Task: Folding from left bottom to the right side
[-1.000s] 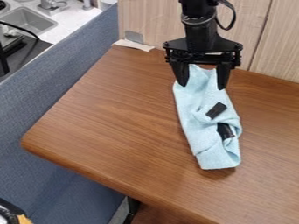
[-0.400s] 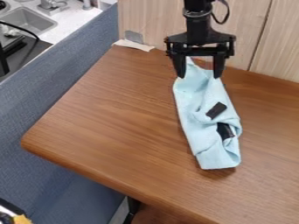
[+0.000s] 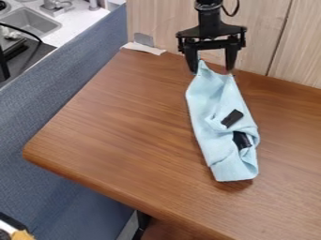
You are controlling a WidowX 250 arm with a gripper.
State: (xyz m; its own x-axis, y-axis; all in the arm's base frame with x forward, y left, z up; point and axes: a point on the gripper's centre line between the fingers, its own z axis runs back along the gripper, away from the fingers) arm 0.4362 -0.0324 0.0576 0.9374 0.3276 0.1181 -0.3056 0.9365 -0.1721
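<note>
The light blue cloth tapers to a limp peak, so it will gather into a shorter, wider bundle when the robot's gripper pulls the peak forward.
The black gripper [image 3: 212, 71] hangs over the table's back edge with its two fingers spread wide apart, at the far end of the cloth. A light blue cloth [image 3: 210, 117] lies as a long narrow folded strip, running from the back edge toward the front right. Its narrow top end lies between and just below the fingertips, with the peak beside the left finger. Two black pieces [image 3: 233, 118] show on the cloth's right half, one above the other.
The brown wooden table [image 3: 113, 126] has a rounded front left corner. Behind it stands a light wood panel [image 3: 163, 23]. Blue fabric partition [image 3: 63, 93] runs along the left side, with a sink [image 3: 31, 22] beyond. A pale strip [image 3: 143, 48] lies at the back left edge.
The gripper has moved back and up in the view, away from the cloth, with its fingers still apart. More of the cloth's top end is uncovered; the cloth's lower part has stayed put.
</note>
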